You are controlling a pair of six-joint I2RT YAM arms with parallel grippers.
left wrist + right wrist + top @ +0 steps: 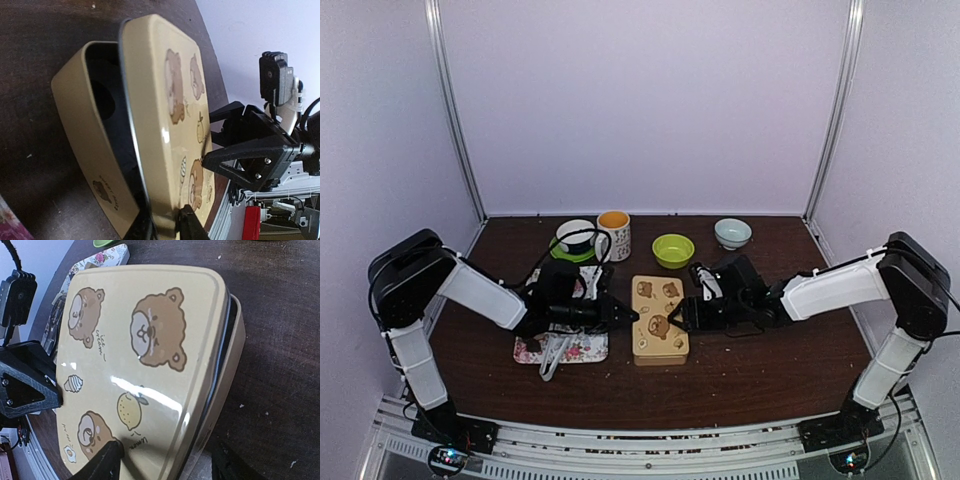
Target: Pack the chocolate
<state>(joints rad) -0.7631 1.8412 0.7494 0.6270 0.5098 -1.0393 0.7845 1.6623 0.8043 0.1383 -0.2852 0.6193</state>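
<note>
The lid gapes (114,107) over the tin, and my left gripper is pinching just the lid's edge. I should open the gripper and squeeze the lid and the tin closer to the tin's far corner (82,55).
No chocolate shows; the tin's inside is dark. The tan tin (660,350) stands mid-table. Its bear-print lid (658,312) lies skewed and tilted over it, with a gap at the rim (227,340). My left gripper (628,316) is shut on the lid's left edge, one finger (192,227) on top and the other under the rim. My right gripper (678,316) straddles the right edge with jaws apart. One fingertip (102,460) rests on the lid's top (150,365) and the other (232,465) is beside the tin's wall (80,125).
A floral tray (582,348) with slim silver tongs (550,362) lies left of the tin under my left arm. Behind stand a white cup on a green saucer (576,238), a mug (614,235), a green bowl (673,250) and a pale bowl (732,233).
</note>
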